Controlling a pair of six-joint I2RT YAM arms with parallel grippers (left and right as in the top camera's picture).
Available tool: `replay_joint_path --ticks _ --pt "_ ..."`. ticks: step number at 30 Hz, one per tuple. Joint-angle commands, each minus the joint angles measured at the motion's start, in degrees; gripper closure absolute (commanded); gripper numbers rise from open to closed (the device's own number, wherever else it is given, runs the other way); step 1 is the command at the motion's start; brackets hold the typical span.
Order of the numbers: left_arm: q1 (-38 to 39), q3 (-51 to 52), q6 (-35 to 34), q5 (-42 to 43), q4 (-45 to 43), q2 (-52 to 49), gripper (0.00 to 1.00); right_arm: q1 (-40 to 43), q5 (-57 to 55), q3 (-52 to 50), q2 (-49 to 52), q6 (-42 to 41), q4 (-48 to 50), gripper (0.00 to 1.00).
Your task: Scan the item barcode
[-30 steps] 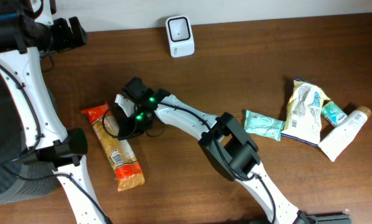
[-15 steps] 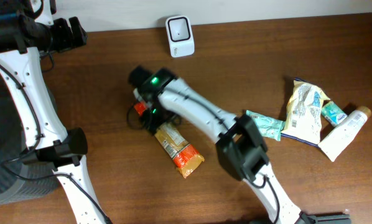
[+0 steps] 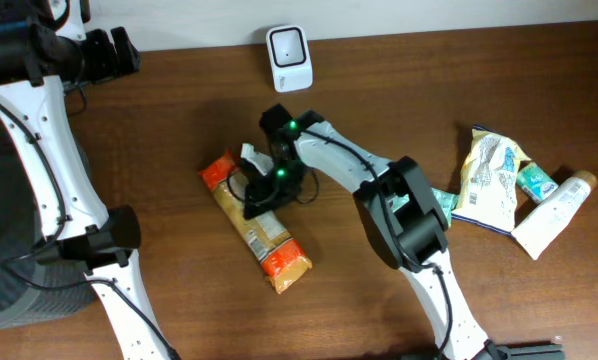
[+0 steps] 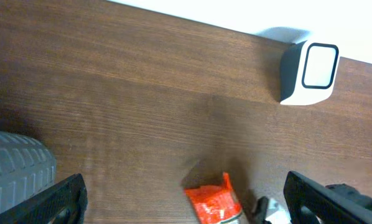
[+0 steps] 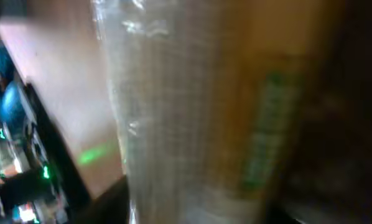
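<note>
My right gripper is closing on the pasta packet (image 3: 269, 240), which lies at a slant, well short of the scanner. Next, I will lift the packet, turn it crosswise and move it over the scanner's window (image 3: 289, 47).
The item is a long pasta packet (image 3: 251, 225) with orange-red ends. It lies slanted on the table below the white barcode scanner (image 3: 289, 58). My right gripper (image 3: 266, 185) sits on the packet's upper half. In the blurred right wrist view the clear packet (image 5: 192, 124) fills the space between the dark fingers, which are still closing on it. My left gripper (image 3: 114, 50) hangs at the far left edge, wide open and holding nothing (image 4: 192, 208). Its view shows the packet's red end (image 4: 214, 205) and the scanner (image 4: 310, 71).
At the right lie a yellow-white bag (image 3: 489, 180), a small teal packet (image 3: 534, 180), a white tube (image 3: 554, 210) and a teal packet (image 3: 444, 205) half hidden by the right arm. A grey ribbed object (image 4: 15, 168) lies beside the left arm.
The packet went from the left of the table to the middle along with my right gripper. The jaws opened and have closed in on it again. The left arm has not moved.
</note>
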State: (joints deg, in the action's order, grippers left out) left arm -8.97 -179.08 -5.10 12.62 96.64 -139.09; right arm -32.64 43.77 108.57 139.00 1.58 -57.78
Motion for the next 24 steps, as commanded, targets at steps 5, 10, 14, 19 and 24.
replay_joint_path --ticks 5,10,14,19,24 --pt "-0.2 -0.1 0.9 0.0 0.1 0.4 0.01 -1.4 11.6 -1.4 0.8 -6.7 4.6 0.96" --pt "-0.2 -0.1 0.9 0.0 0.1 0.4 0.01 10.4 20.3 0.5 -15.4 -5.4 4.3 0.96" --pt "-0.2 -0.1 0.9 0.0 0.1 0.4 0.01 24.3 17.2 0.5 -32.9 -11.3 6.3 0.96" --pt "-0.2 -0.1 0.9 0.0 0.1 0.4 0.01 26.9 7.1 0.5 -40.7 -14.3 15.0 0.96" --pt "-0.2 -0.1 0.9 0.0 0.1 0.4 0.01 18.7 -22.4 0.5 -40.6 -6.1 25.7 0.96"
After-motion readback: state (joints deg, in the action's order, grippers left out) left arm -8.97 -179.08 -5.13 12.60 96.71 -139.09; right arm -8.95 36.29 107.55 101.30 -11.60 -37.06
